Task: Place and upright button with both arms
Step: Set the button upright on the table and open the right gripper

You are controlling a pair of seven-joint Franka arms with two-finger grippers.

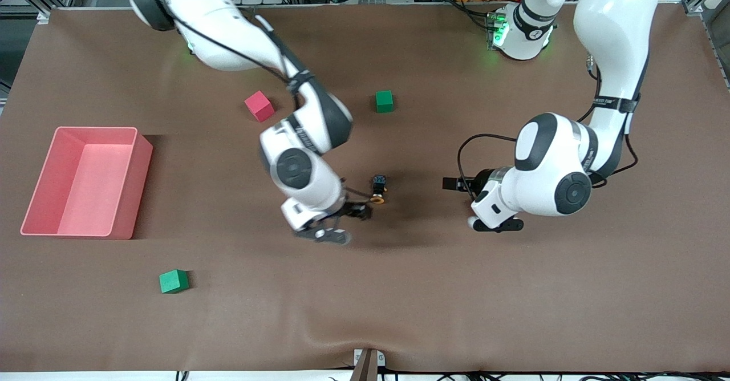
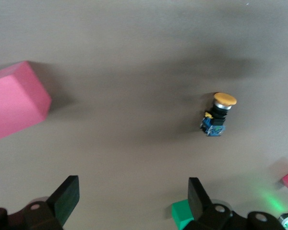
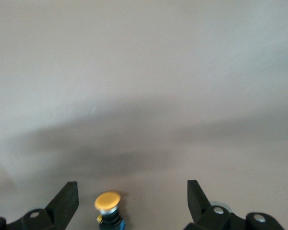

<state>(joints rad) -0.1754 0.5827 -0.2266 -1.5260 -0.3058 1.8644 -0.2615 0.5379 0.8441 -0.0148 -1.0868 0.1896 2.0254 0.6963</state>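
Note:
My right gripper is crowding the button [image 1: 379,189] on its side, so it should back off and let my left gripper take the bluish end [image 1: 379,179] to upright the button.
The button [image 1: 378,191] lies on its side on the brown table near the middle, its orange cap toward the front camera and its black body with a bluish end pointing toward the robots. My right gripper [image 1: 365,203] is well above the table near it and open. In the right wrist view the button [image 3: 108,205] sits between the spread fingers [image 3: 67,199], nearer one of them and touching neither. My left gripper [image 1: 454,187] hovers open and empty over the table, toward the left arm's end from the button. The left wrist view shows the button [image 2: 219,114] ahead of the left gripper [image 2: 133,201], well apart.
A pink bin [image 1: 34,201] stands toward the right arm's end of the table. A red cube [image 1: 259,105] and a green cube [image 1: 384,101] lie nearer the robots' bases. A second green cube [image 1: 173,281] lies nearer the front camera.

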